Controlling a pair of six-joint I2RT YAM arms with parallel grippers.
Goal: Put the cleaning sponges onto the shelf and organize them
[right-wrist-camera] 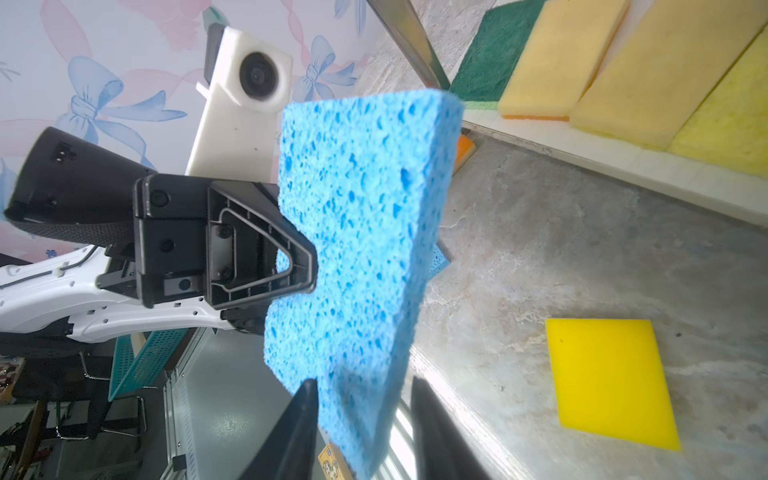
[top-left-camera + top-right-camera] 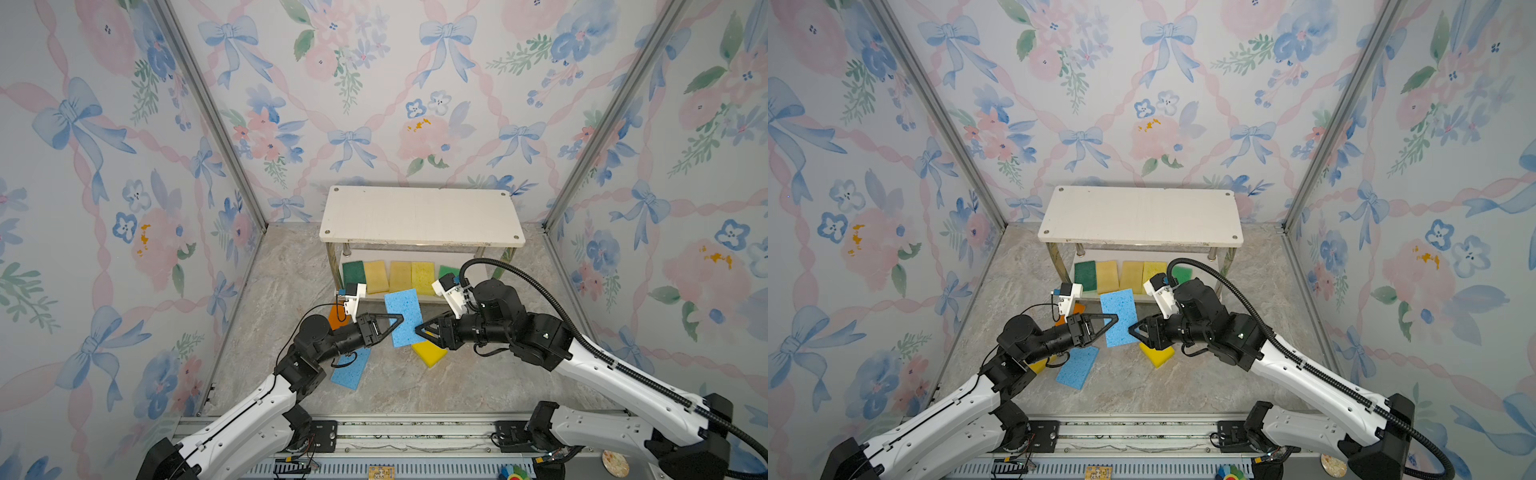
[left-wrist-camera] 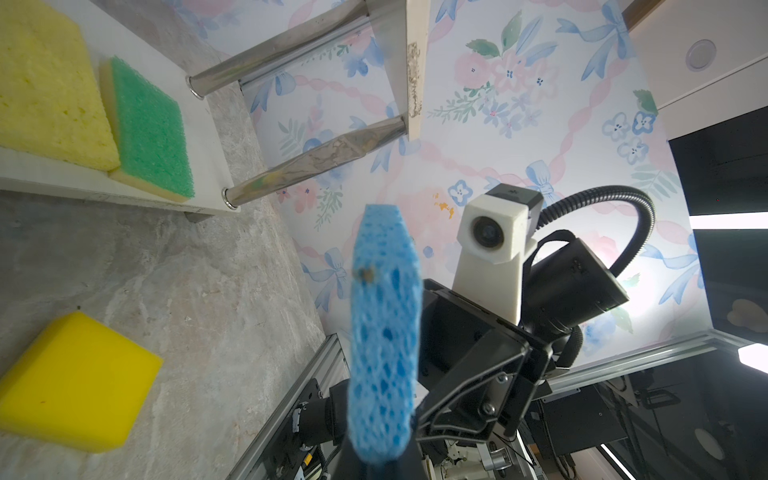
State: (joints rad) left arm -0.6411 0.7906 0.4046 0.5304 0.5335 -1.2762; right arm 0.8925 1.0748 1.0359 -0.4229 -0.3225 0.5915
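Observation:
The blue sponge is in my closed left gripper, so next my right gripper grabs the sponge's free edge and brings it to the empty top board.
A blue sponge hangs in the air in front of the shelf, standing on edge. My left gripper is shut on its left side. My right gripper stands open around its right edge, with a gap beside one finger. On the lower board lie a dark green sponge, two tan ones, a yellow one and a light green one. A second blue sponge, a yellow sponge and an orange sponge lie on the floor.
The shelf's top board is bare white, and its chrome legs stand close behind the grippers. Floral walls close in the marble floor on three sides. A metal rail runs along the front.

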